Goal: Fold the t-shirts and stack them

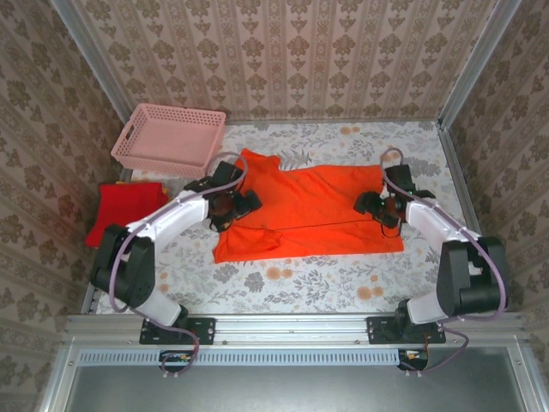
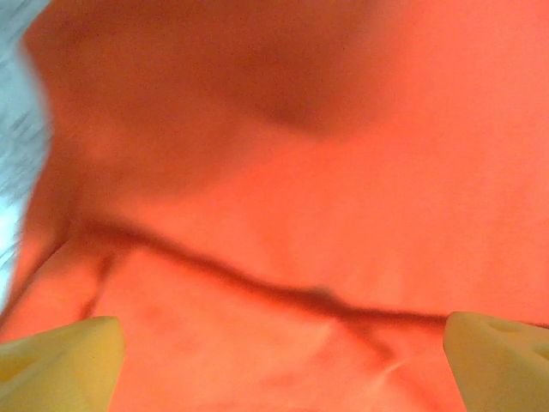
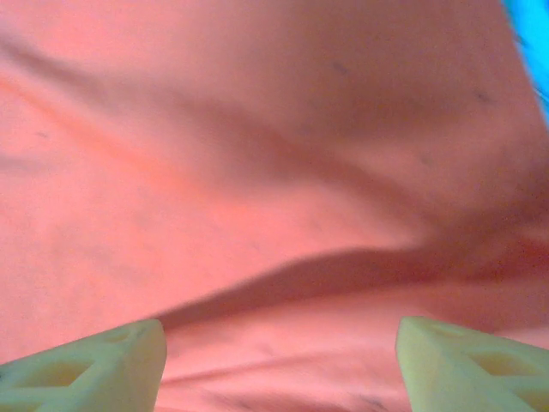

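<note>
Next, my left gripper goes to the t-shirt's corner [image 1: 248, 156] by the pink basket, pinches it and pulls it out, because the orange t-shirt's far edge [image 1: 288, 169] is uneven.
The bright orange t-shirt [image 1: 313, 215] lies spread across the middle of the table, its near half folded up so an edge line runs across it. My left gripper [image 1: 225, 209] hovers low over the shirt's left side, open, with orange cloth [image 2: 283, 215] beneath its wide-apart fingertips [image 2: 60, 360]. My right gripper [image 1: 382, 209] is over the shirt's right side, also open above the cloth [image 3: 257, 172], fingertips [image 3: 467, 360] spread. The deeper red t-shirt [image 1: 124, 210] sits folded at the table's left edge.
A pink plastic lattice basket [image 1: 169, 138] stands at the back left. The table has a floral cover [image 1: 300, 283], bare in front of the shirt. Patterned walls close in on three sides.
</note>
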{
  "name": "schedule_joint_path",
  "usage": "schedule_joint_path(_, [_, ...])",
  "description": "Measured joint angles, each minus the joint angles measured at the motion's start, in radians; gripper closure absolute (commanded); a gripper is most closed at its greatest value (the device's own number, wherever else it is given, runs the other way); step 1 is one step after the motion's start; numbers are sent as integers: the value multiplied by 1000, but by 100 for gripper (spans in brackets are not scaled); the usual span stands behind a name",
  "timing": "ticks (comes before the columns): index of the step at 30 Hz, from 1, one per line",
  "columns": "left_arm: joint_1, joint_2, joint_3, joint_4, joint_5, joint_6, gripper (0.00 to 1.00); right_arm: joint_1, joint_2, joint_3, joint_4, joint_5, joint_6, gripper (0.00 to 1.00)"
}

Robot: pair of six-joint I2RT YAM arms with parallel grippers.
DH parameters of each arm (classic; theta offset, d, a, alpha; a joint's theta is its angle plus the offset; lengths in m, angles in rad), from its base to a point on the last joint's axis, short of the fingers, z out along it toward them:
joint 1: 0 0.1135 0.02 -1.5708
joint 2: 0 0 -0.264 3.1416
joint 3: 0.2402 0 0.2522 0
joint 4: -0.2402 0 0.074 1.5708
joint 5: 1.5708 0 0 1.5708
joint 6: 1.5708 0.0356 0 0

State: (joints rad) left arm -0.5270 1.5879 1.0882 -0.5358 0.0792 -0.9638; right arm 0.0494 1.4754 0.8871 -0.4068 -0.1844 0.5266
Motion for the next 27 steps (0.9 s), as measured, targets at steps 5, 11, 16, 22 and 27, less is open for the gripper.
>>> schedule_joint_path(5, [0, 176, 78, 92, 15, 8, 6, 21, 158, 107, 53, 2, 1, 28])
schedule_joint_path(11, [-6, 203, 8, 144, 26, -5, 7, 6, 264, 139, 34, 19, -7, 28])
schedule_joint_path(16, [-49, 140, -80, 187, 22, -32, 7, -12, 233, 72, 35, 24, -13, 28])
schedule_joint_path(22, [-101, 56, -165, 192, 27, -61, 0, -28, 92, -70, 16, 35, -7, 29])
schedule_joint_path(27, [-102, 46, -123, 121, -2, -7, 0, -34, 5, -109, -46, 50, -4, 27])
